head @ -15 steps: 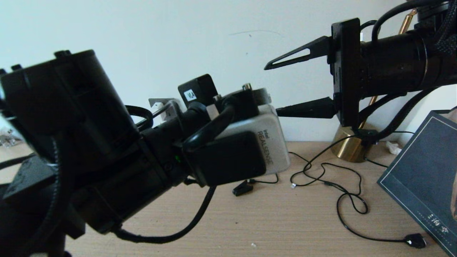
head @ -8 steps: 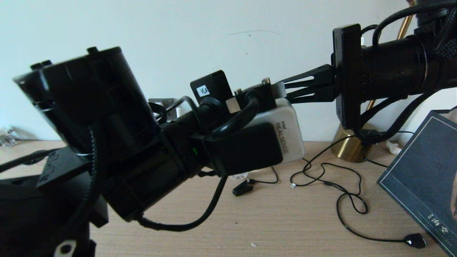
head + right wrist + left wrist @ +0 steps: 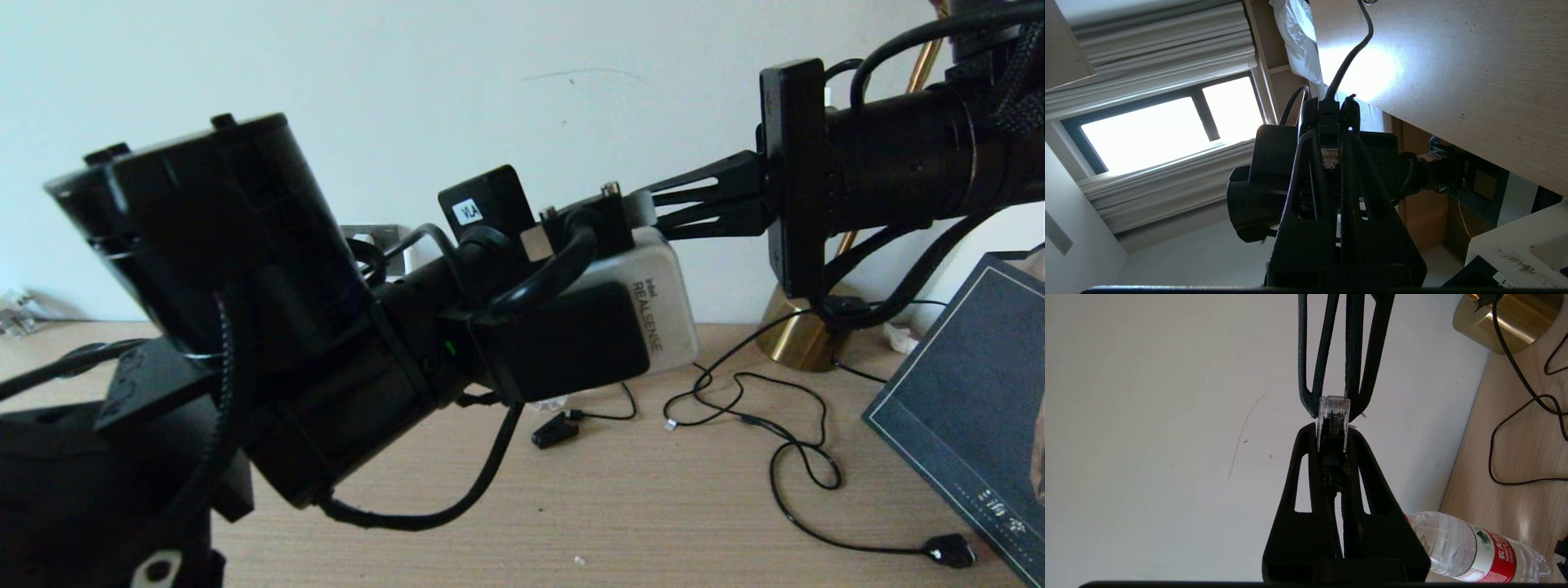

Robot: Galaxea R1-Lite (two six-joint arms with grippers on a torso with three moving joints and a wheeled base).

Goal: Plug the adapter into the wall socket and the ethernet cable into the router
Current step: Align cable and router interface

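Note:
The clear tip's rear (image 3: 1333, 437) touches my left fingers while my right gripper holds the tip's front, so my left gripper should open and back off behind the boot (image 3: 1333, 479).
The ethernet cable's clear plug tip (image 3: 1334, 412) is held in mid-air in front of the white wall. My left gripper (image 3: 1333, 430) is shut on the black boot just behind the tip. My right gripper (image 3: 1333, 410) comes from the opposite side and is shut on the clear tip (image 3: 1329, 157). The black cable (image 3: 1349, 57) runs away past the left gripper (image 3: 1329, 107). In the head view the right gripper (image 3: 657, 204) reaches in behind the left wrist camera, which hides the left gripper. A grey wall socket (image 3: 377, 235) peeks out behind the left arm. The adapter and router are out of view.
On the wooden table (image 3: 653, 506) lie thin black cords (image 3: 784, 441), a black clip-like plug (image 3: 553, 430) and a flat black plug (image 3: 951, 551). A brass lamp base (image 3: 804, 335) stands by the wall. A dark book (image 3: 971, 400) is at the right. A water bottle (image 3: 1474, 547) stands near the wall.
The right gripper's fingers stood wide apart a second ago and have closed on the plug tip. The left arm shifted right, bringing the plug between them.

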